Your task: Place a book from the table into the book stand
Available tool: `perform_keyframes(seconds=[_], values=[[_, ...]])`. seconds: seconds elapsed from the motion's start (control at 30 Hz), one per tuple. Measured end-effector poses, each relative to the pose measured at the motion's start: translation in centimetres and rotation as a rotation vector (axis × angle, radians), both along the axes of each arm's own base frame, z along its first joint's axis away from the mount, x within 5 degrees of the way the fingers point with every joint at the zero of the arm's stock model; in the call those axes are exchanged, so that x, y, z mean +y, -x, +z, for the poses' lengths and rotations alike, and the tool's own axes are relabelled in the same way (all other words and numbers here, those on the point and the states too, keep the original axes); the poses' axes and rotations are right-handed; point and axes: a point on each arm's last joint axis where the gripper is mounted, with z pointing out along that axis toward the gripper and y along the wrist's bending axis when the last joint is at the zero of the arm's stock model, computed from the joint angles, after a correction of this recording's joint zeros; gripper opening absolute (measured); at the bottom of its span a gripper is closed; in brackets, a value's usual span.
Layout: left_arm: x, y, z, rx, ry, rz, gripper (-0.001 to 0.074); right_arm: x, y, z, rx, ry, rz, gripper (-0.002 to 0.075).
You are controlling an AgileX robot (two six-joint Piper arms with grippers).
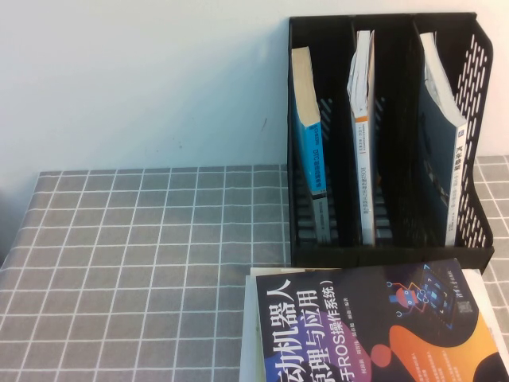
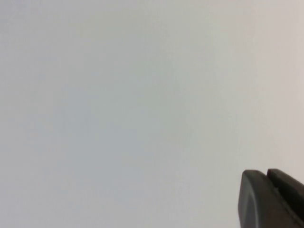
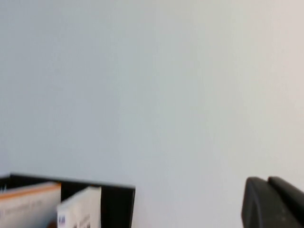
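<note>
Next, my right gripper pushes the opposite edge (image 1: pixel 477 306) until the title edge sticks out for my left gripper, because the black book's title edge (image 1: pixel 262 322) lies over the white book.
The book (image 1: pixel 374 326), black with white Chinese title, orange swoosh and a small robot graphic, lies flat on the gridded gray table (image 1: pixel 143 263) at the near right, on top of a white book. The black book stand (image 1: pixel 390 135) stands upright behind it, with a book in each of its three slots. Neither arm shows in the high view. My left gripper (image 2: pixel 266 175) is shut and empty, facing a blank pale wall. My right gripper (image 3: pixel 267 180) is shut and empty, also raised toward the wall, with the stand's top rim (image 3: pixel 71 183) below it.
In the stand are a blue-spined book with yellowed pages (image 1: pixel 308 135), a white book (image 1: pixel 364 135) and a dark blue book (image 1: pixel 441 151). A white book's edge (image 1: pixel 248 334) shows under the black book. A pale wall rises behind the table.
</note>
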Motion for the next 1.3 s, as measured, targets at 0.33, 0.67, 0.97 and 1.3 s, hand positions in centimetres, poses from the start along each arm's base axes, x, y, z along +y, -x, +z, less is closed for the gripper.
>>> perform_keyframes(seconds=[0.33, 0.67, 0.97, 1.3], values=[[0.6, 0.9, 1.4, -0.139, 0.118, -0.01, 0.0, -0.3, 0.4, 1.1, -0.059, -0.072, -0.001, -0.0003], [-0.3, 0.0, 6.3, 0.542, 0.106, -0.083, 0.0, 0.2, -0.1, 6.8, 0.499, -0.075, 0.04, -0.0003], [-4.7, -6.0, 4.2, 1.161, 0.329, -0.543, 0.0, 1.6, -7.1, 6.2, 1.121, -0.126, 0.18, -0.0003], [-6.7, -12.5, 2.1, 1.235, 0.452, -0.789, -0.0001, 3.3, -15.2, -0.8, 1.47, -0.149, 0.415, -0.0003]])
